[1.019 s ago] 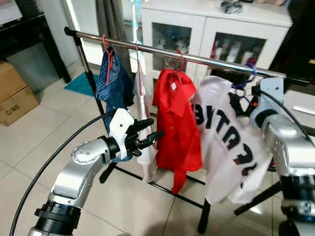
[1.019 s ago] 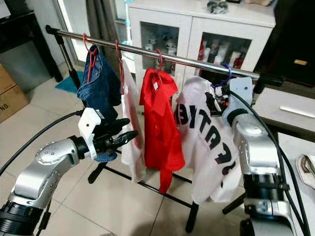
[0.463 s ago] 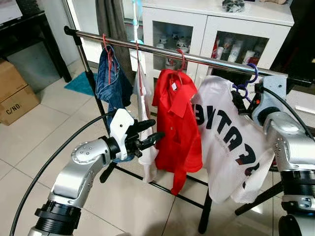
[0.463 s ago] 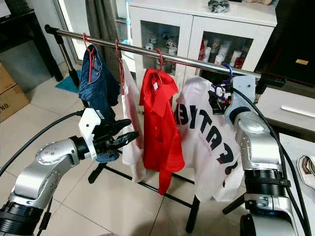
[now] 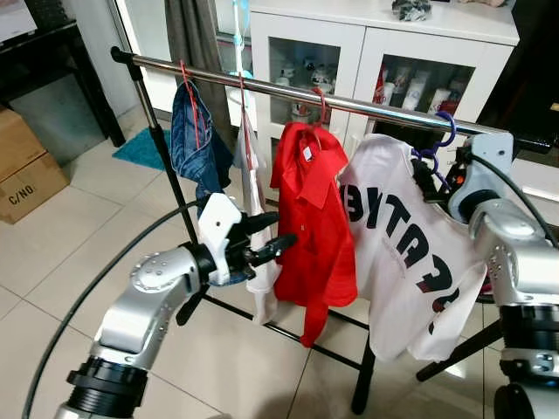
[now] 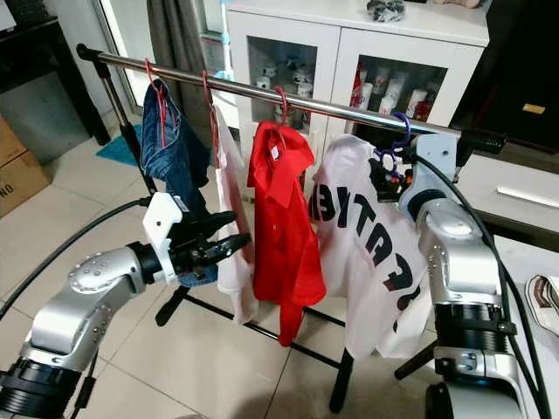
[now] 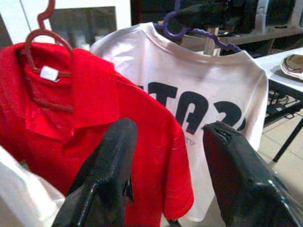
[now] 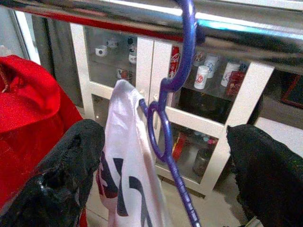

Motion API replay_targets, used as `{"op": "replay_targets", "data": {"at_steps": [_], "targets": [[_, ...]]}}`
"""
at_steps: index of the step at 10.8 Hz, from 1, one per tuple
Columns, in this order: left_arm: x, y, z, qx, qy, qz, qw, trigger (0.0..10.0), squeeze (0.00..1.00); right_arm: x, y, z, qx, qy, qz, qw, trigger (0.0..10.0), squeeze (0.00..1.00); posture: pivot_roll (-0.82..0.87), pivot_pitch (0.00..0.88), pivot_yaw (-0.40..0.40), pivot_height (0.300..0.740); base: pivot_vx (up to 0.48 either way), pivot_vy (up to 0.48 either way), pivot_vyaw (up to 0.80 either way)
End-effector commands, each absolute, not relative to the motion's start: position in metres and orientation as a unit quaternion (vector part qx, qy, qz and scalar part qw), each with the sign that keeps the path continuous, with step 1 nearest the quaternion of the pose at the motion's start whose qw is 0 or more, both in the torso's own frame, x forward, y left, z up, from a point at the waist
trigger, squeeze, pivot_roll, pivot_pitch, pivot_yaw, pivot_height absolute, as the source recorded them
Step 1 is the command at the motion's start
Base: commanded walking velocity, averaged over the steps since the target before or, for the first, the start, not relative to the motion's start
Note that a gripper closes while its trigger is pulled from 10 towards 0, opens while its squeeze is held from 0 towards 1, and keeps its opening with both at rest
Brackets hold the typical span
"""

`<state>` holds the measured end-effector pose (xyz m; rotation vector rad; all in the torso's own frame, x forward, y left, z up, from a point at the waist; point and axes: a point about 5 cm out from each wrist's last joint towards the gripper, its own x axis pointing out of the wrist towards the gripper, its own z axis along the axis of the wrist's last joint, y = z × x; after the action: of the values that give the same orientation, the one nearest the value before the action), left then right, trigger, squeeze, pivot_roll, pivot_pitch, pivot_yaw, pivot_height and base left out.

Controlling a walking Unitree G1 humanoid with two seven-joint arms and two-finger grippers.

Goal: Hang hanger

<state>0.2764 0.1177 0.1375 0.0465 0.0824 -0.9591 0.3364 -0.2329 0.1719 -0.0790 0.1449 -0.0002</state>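
Observation:
The T-shirt's shoulder hangs loosely over the arm of the purple hanger, so the white lettered T-shirt will slide off that arm when the robot pulls it.
A purple hanger carrying a white lettered T-shirt has its hook over the chrome rail near the rail's right end. My right gripper is just below that hook and open. Its fingers stand wide on either side of the hanger's neck without touching it. On the same rail hang a red polo, a thin white garment and blue jeans. My left gripper is open and empty, held low in front of the white garment and pointing at the red polo.
A white glass-door cabinet stands close behind the rack. The rack's black legs spread over the tiled floor. A cardboard box and a dark table are at the left, and a light table at the right.
My right arm has barely moved and the white T-shirt hangs at about the same height. The left arm has barely shifted.

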Motion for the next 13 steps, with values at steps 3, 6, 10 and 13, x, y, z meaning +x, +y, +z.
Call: {"op": "replay_targets", "data": {"at_steps": [3,6,10,13], "targets": [[0.278,0.113,0.138,0.027,0.032,-0.467,0.883,10.0,0.00,0.339,-0.244,0.173,-0.011,0.060,-0.026,0.998,10.0,1.00,-0.15,0.000,0.052,0.740,0.000,0.000,0.00],[0.279,0.109,0.140,0.024,0.033,-0.477,0.878,10.0,0.00,0.356,-0.245,0.171,-0.003,0.090,0.022,0.996,10.0,1.00,-0.14,0.000,0.036,0.740,0.000,0.000,0.00],[0.277,0.112,0.140,0.028,0.030,-0.478,0.877,10.0,0.00,0.379,-0.254,0.180,-0.018,0.117,0.022,0.993,10.0,0.00,-0.14,0.000,0.040,0.740,0.000,0.000,0.00],[0.278,0.109,0.144,0.030,0.020,-0.501,0.865,10.0,0.00,0.383,-0.253,0.175,-0.002,0.151,0.063,0.987,0.0,0.00,-0.13,0.000,0.045,0.740,0.000,0.000,0.00]]}}
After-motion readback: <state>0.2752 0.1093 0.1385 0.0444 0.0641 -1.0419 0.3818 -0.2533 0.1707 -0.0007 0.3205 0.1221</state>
